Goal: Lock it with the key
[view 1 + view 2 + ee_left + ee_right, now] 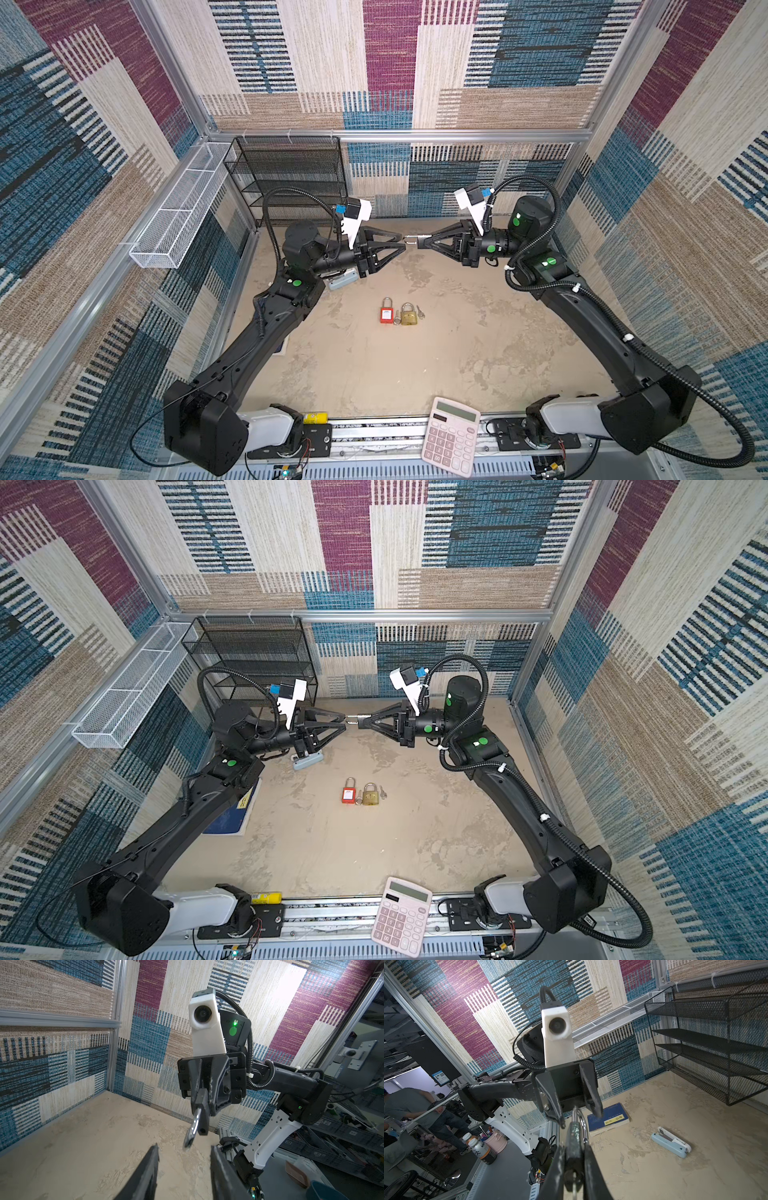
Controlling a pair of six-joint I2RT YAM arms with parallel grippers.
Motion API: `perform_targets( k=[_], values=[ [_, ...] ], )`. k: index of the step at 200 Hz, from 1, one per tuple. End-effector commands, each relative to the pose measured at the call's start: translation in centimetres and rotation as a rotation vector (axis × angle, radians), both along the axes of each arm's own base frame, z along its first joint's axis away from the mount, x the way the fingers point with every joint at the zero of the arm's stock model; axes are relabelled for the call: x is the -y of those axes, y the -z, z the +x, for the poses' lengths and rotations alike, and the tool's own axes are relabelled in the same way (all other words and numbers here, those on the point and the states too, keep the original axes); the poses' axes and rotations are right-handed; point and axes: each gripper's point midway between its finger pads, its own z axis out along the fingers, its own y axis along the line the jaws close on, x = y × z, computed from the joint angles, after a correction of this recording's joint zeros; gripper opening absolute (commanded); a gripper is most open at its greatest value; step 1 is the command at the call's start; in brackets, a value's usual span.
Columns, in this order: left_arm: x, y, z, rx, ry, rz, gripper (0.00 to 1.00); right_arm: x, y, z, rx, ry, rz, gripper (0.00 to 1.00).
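Note:
The shackle stands crooked off the black padlock's empty hole, so I should pinch the shackle's bend with my left gripper, line the shackle up and push it in.
A black padlock with a silver shackle hangs in mid-air above the table's far middle. My right gripper is shut on its body. The shackle points toward my left gripper, which is open. The left fingers stand on either side of the shackle's bend without touching it. One shackle hole in the body shows empty in the left wrist view. A thin silver stem, seemingly the key, sticks out of the body's keyhole end. In both top views the two grippers meet tip to tip around the lock.
A red padlock, a brass padlock and small loose keys lie mid-table. A pale blue stapler and a blue book lie left. A black mesh rack stands at the back, a calculator at the front edge.

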Motion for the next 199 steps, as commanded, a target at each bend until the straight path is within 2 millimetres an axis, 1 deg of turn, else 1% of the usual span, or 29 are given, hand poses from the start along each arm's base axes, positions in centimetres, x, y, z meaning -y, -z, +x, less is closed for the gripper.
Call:
perform_targets(
  k=[1, 32, 70, 86, 99, 122, 134, 142, 164, 172, 199],
  values=[
    [0.08, -1.43, -0.65, 0.029, 0.044, -0.038, 0.43, -0.05, -0.54, -0.3, 0.012, -0.023, 0.017, 0.0],
    [0.23, -1.45, -0.28, 0.019, 0.042, -0.046, 0.42, -0.1, -0.42, -0.5, 0.009, -0.04, 0.017, 0.0],
    [0.5, -1.69, -0.37, 0.012, 0.066, -0.047, 0.27, -0.14, -0.2, -0.41, 0.011, -0.04, 0.016, 0.0],
    [0.62, -1.42, -0.46, 0.004, 0.076, -0.038, 0.2, -0.18, -0.41, -0.4, 0.015, -0.041, 0.02, 0.0],
    [0.65, -1.26, -0.49, -0.002, 0.077, -0.032, 0.17, -0.15, -0.6, -0.37, 0.02, -0.041, 0.025, 0.0],
    [0.68, -1.1, -0.56, -0.009, 0.08, -0.027, 0.16, -0.2, -0.77, -0.35, 0.023, -0.045, 0.027, 0.0],
    [0.69, -1.01, -0.55, -0.01, 0.08, -0.027, 0.19, -0.26, -0.79, -0.38, 0.021, -0.054, 0.028, 0.0],
    [0.66, -1.05, -0.59, -0.01, 0.079, -0.028, 0.2, -0.3, -0.78, -0.34, 0.02, -0.054, 0.028, 0.0],
    [0.67, -0.99, -0.62, -0.013, 0.081, -0.025, 0.18, -0.26, -0.85, -0.31, 0.023, -0.051, 0.029, 0.0],
    [0.69, -0.95, -0.65, -0.014, 0.084, -0.024, 0.15, -0.24, -0.94, -0.3, 0.028, -0.048, 0.031, 0.0],
    [0.66, -0.99, -0.73, -0.021, 0.085, -0.021, 0.0, -0.13, -1.1, -0.47, 0.055, -0.042, 0.033, 0.0]
  ],
)
